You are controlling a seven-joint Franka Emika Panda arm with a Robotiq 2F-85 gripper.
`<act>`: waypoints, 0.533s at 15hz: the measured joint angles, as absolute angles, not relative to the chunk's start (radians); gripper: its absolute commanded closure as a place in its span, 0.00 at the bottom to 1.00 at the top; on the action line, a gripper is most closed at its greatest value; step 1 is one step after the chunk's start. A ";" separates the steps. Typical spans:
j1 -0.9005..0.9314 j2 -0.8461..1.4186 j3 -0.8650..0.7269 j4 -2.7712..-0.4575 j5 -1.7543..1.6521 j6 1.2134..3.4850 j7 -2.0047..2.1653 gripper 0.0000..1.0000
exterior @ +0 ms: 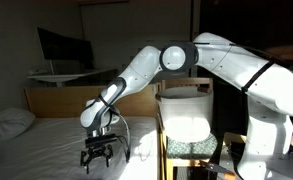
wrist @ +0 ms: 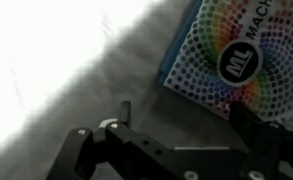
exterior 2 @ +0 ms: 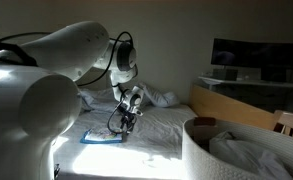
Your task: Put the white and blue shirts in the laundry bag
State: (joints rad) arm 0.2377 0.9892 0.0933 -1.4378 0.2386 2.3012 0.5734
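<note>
The fingers of my gripper are over the bed sheet next to the white shirt's corner, so I should move over onto its dotted print and pinch the shirt there.
My gripper hangs open just above the bed sheet, with nothing between its fingers. In the wrist view the gripper comes in from the bottom, and the white shirt, lying flat with a blue-edged, colourful dotted print, is just beyond its right finger. A flat blue cloth, possibly the blue shirt, also lies on the bed. The laundry bag stands beside the bed with white fabric bunched inside it.
A white pillow rests at the head of the bed against a wooden headboard. A desk with a dark monitor stands behind it. The robot's white body is next to the bag.
</note>
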 measured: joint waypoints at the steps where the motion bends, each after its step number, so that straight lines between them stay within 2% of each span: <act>1: 0.238 1.012 0.118 -1.423 0.255 2.288 0.569 0.00; 8: 0.256 1.130 0.195 -1.302 0.302 2.188 0.559 0.00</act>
